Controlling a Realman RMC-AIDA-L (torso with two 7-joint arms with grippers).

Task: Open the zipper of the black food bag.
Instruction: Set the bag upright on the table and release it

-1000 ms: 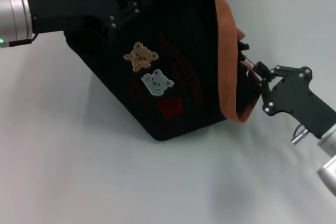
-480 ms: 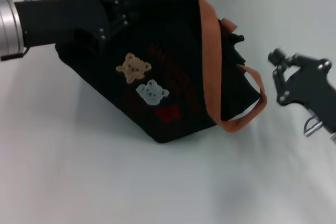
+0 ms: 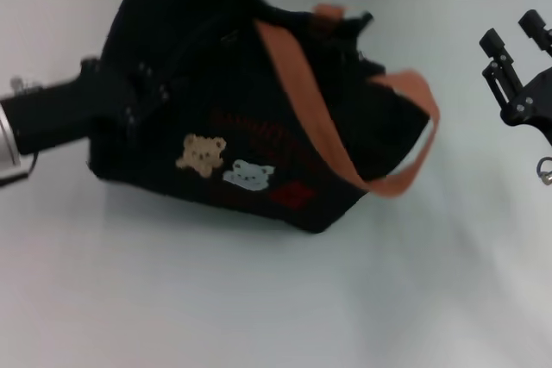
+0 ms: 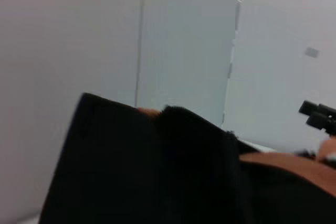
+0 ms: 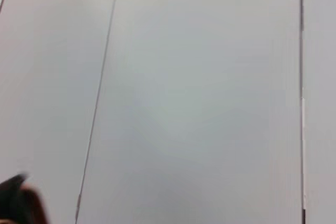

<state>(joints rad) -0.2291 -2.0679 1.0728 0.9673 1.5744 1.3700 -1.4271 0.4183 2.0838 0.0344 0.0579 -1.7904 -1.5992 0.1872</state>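
Observation:
My left gripper should move the black food bag [image 3: 228, 118] toward the open tabletop [image 3: 470, 157] and set it steady before letting go of it, because the bag is still tilted and slopes down toward my right gripper's side.
The black food bag [image 3: 259, 109] rests on the white table [image 3: 259, 299] with its tan and pale blue bear patches facing me. Its orange-brown strap [image 3: 315, 114] crosses the side and loops out to the right. My left gripper [image 3: 129, 105] is pressed into the bag's left end and shut on the fabric, its fingers lost against the black. The bag [image 4: 157, 171] fills the lower half of the left wrist view. My right gripper [image 3: 511, 32] hovers open at the far right, apart from the bag. The zipper does not show clearly on the dark top.
A grey panelled wall [image 5: 184, 77] stands behind the table and fills the right wrist view. White tabletop stretches in front of the bag and between the strap loop and the right gripper.
The left arm has lowered and swung left, bringing the tilted bag down onto the table. The right gripper let go at the bag's right end and drew back up and to the right.

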